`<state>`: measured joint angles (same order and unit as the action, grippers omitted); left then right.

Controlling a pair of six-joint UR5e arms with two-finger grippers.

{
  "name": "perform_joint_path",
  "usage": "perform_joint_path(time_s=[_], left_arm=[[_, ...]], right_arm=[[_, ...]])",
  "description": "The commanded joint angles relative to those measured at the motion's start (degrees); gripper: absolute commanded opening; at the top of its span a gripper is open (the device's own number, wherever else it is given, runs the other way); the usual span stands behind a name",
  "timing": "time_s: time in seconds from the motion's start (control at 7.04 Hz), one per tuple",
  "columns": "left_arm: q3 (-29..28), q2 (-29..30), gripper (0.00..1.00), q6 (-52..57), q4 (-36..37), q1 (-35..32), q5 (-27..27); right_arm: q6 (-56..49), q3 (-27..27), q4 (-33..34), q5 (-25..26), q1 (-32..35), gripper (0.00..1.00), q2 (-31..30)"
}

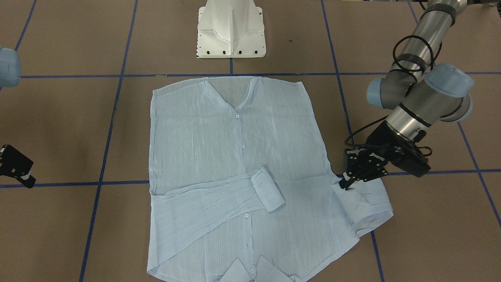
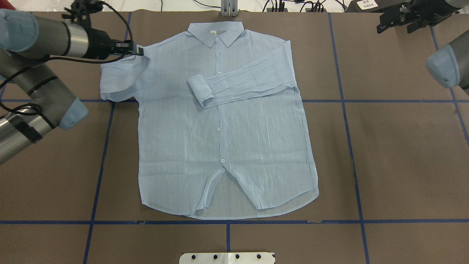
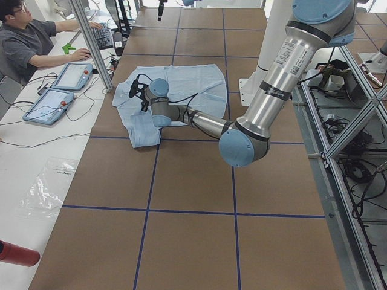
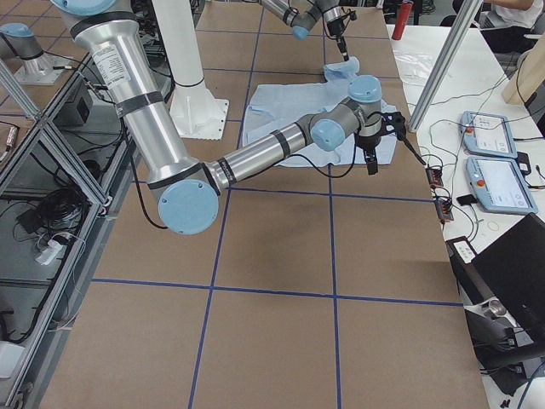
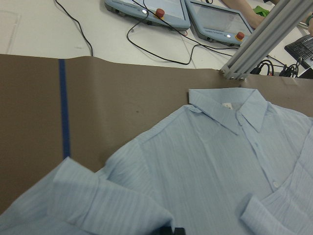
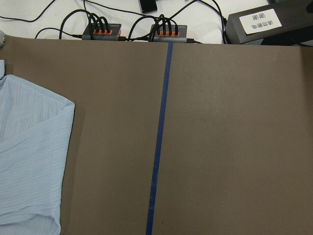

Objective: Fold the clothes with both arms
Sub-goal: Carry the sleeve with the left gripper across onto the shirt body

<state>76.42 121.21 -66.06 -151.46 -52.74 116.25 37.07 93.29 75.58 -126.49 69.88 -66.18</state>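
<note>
My left gripper should continue to bring the bunched sleeve inward until its cuff overlaps the folded sleeve; the fingers hold the cuff, and the folded sleeve lies flat.
The pale blue shirt lies flat and buttoned on the brown table, its collar on the far side from the robot. One sleeve is folded across the chest, with its cuff near the button line. The other sleeve is bunched beside the body. My left gripper is shut on the fabric at that sleeve's cuff, and it also shows in the front view. My right gripper hangs open and empty over bare table, well off the shirt's far corner. The right wrist view shows only the shirt's edge.
The white robot pedestal stands at the table's near edge by the shirt's hem. Blue tape lines cross the brown mat. Teach pendants, cables and an aluminium post lie beyond the far edge. An operator sits there.
</note>
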Motion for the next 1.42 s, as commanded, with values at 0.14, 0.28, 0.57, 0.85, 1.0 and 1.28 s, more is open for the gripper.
perform_joint_path(time_s=[0.14,0.28,0.57,0.85,1.0,1.28], left_arm=[[-2.3,11.6,0.0,-8.1,7.4,9.2,-7.7],[-3.6,12.6,0.0,-8.0,7.3,11.7,-10.2],[-6.4,15.6,0.0,-8.0,7.5,16.0,-15.5],[-7.5,16.1,0.0,-7.8,7.5,19.9,-19.1],[-8.5,16.9,0.0,-7.8,7.5,21.9,-20.9],[-10.1,18.8,1.0,-7.6,7.6,23.6,-22.0]], right_arm=[[0.0,0.0,0.0,0.0,0.0,1.0,-0.1],[0.1,0.0,0.0,0.0,0.0,1.0,-0.3],[0.0,-0.1,0.0,0.1,0.0,1.0,-0.3],[0.1,-0.2,0.0,0.1,0.0,1.0,-0.3],[0.1,-0.2,0.0,0.1,0.0,1.0,-0.3],[0.1,-0.2,0.0,0.2,-0.1,1.0,-0.3]])
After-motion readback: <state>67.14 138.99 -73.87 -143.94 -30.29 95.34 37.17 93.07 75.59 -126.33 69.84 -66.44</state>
